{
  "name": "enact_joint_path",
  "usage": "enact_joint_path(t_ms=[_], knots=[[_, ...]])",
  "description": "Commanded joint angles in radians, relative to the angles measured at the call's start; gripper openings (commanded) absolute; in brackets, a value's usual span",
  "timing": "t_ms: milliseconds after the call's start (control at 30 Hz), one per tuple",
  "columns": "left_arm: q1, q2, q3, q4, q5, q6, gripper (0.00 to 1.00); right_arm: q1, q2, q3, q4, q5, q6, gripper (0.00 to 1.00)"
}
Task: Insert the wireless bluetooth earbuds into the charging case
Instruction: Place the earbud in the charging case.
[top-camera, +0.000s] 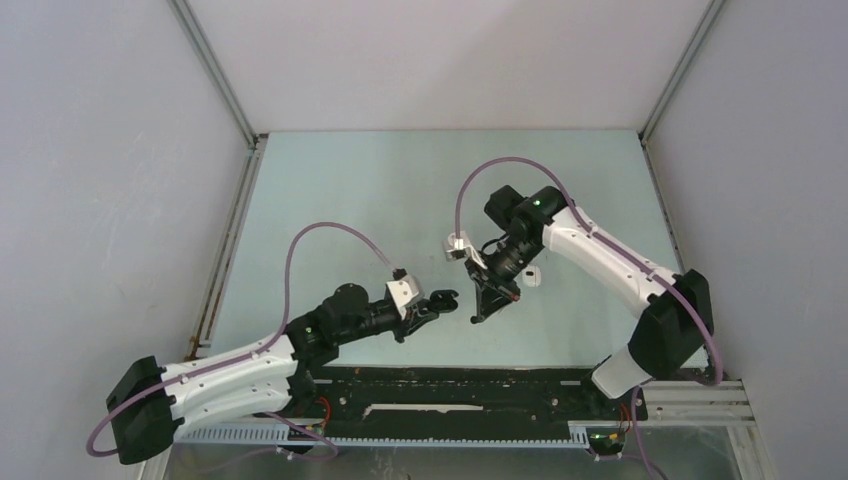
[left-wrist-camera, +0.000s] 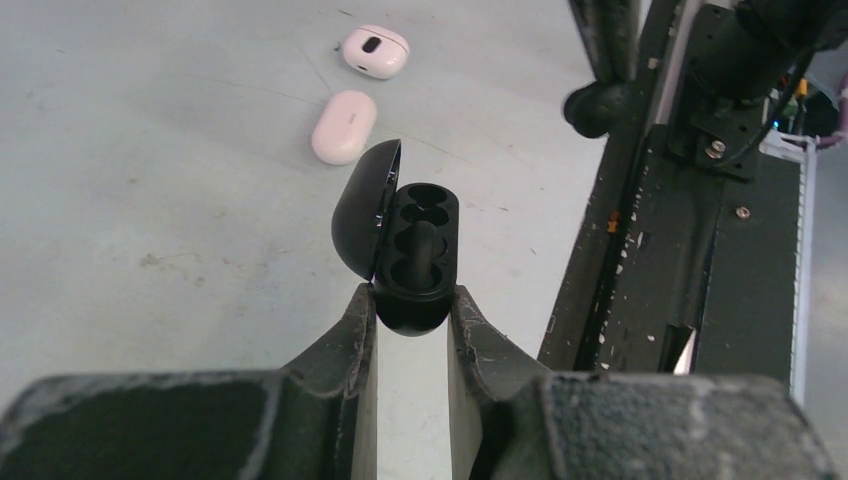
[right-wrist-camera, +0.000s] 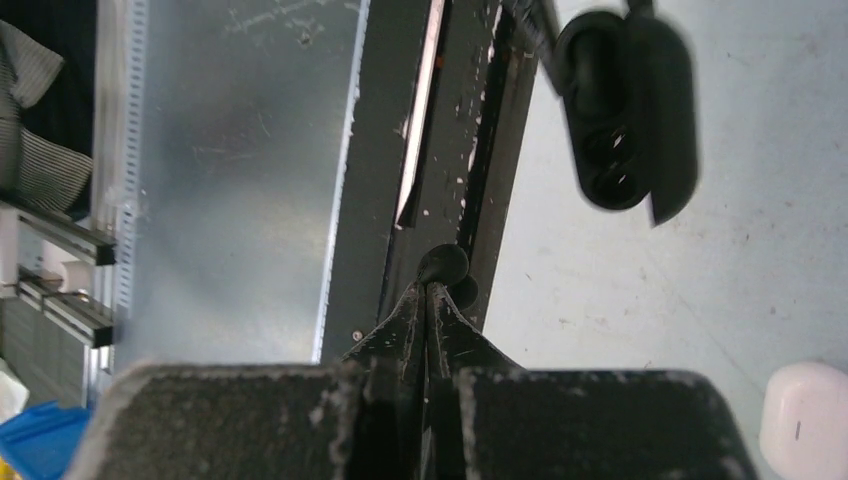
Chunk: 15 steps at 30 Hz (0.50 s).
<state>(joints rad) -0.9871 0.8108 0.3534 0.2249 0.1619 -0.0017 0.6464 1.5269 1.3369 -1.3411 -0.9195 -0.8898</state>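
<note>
My right gripper should keep going because the hollow at the charging case's loose end (left-wrist-camera: 428, 203) is empty. It should keep bringing the earbud there (right-wrist-camera: 612, 166) and let go once the earbud sits inside.
My left gripper (left-wrist-camera: 412, 305) is shut on the near end of the black charging case (left-wrist-camera: 415, 250) and holds it above the table with the lid open to the left. Something dark sits in its wells; I cannot tell what. My right gripper (right-wrist-camera: 431, 290) is shut on a small black earbud (right-wrist-camera: 443, 265), which also shows in the left wrist view (left-wrist-camera: 590, 105). From above, the right gripper (top-camera: 487, 305) hangs just right of the left gripper (top-camera: 442, 302). The case also shows in the right wrist view (right-wrist-camera: 625, 110), apart from the bud. No white earbuds show.
Two white oval cases lie on the table beyond the black case, one nearer (left-wrist-camera: 345, 127) and one farther (left-wrist-camera: 376, 50). One white case (top-camera: 531, 275) shows beside the right arm and in the right wrist view (right-wrist-camera: 805, 420). The black base rail (top-camera: 450, 385) runs along the near edge.
</note>
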Motion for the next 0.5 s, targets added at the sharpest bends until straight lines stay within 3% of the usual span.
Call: enact_joint_path(t_ms=[0, 467], knots=[[-0.016, 0.027, 0.055, 0.055, 0.072, 0.035, 0.0, 0.002, 0.068, 0.099, -0.067, -0.097, 0.045, 0.0], [-0.028, 0.048, 0.08, 0.064, 0.145, 0.027, 0.0, 0.011, 0.137, 0.146, -0.027, -0.073, 0.09, 0.0]])
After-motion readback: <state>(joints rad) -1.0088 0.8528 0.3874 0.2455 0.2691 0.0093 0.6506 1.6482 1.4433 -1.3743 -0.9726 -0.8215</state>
